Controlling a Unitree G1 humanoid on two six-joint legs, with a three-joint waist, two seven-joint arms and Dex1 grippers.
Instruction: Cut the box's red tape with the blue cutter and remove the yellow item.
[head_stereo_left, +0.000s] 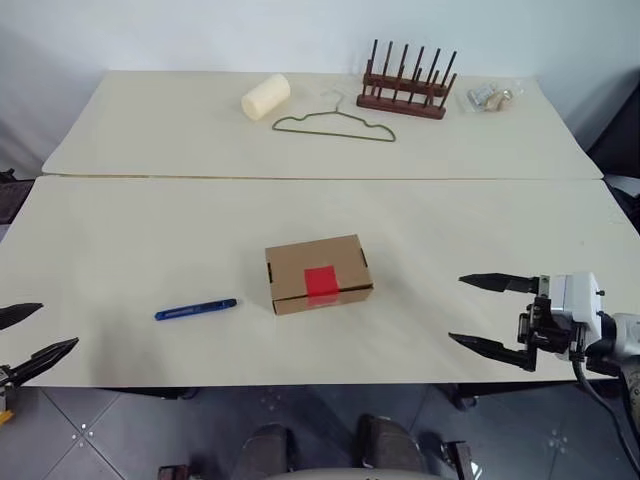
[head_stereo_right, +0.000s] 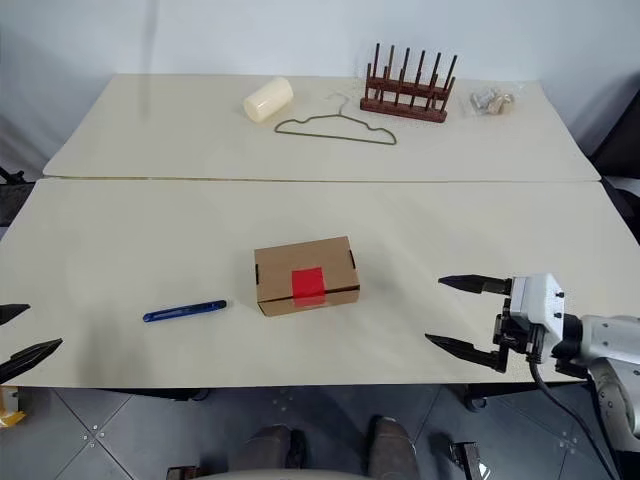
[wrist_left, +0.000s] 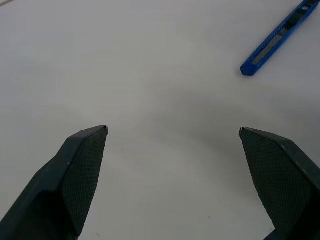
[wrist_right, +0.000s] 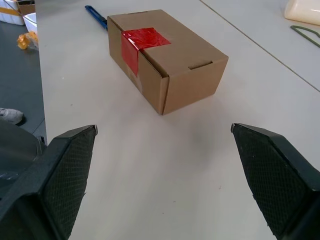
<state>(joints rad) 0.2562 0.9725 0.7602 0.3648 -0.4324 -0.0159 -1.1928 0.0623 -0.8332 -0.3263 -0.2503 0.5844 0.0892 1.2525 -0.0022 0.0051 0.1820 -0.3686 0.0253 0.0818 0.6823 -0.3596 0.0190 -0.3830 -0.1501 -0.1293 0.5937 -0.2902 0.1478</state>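
Observation:
The red tape (head_stereo_left: 321, 285) folds over the front edge, so I expect the box (head_stereo_left: 312, 262) to swivel around as one shut piece when I push its side.
A small brown box (head_stereo_left: 318, 273) sits shut in the middle of the near table, with the red tape (head_stereo_left: 321, 282) folded over its front edge. The blue cutter (head_stereo_left: 195, 310) lies flat on the table to the box's left. My left gripper (head_stereo_left: 35, 336) hovers open at the table's near left corner, short of the cutter (wrist_left: 279, 36). My right gripper (head_stereo_left: 478, 312) stands open and empty near the front edge, to the right of the box (wrist_right: 167, 57). No yellow item is in sight on the table.
On the far table lie a pale cream roll (head_stereo_left: 266, 97), a green wire hanger (head_stereo_left: 335, 124), a dark wooden peg rack (head_stereo_left: 405, 85) and a clear bag of small parts (head_stereo_left: 490, 97). A seam (head_stereo_left: 320, 178) separates the two tables.

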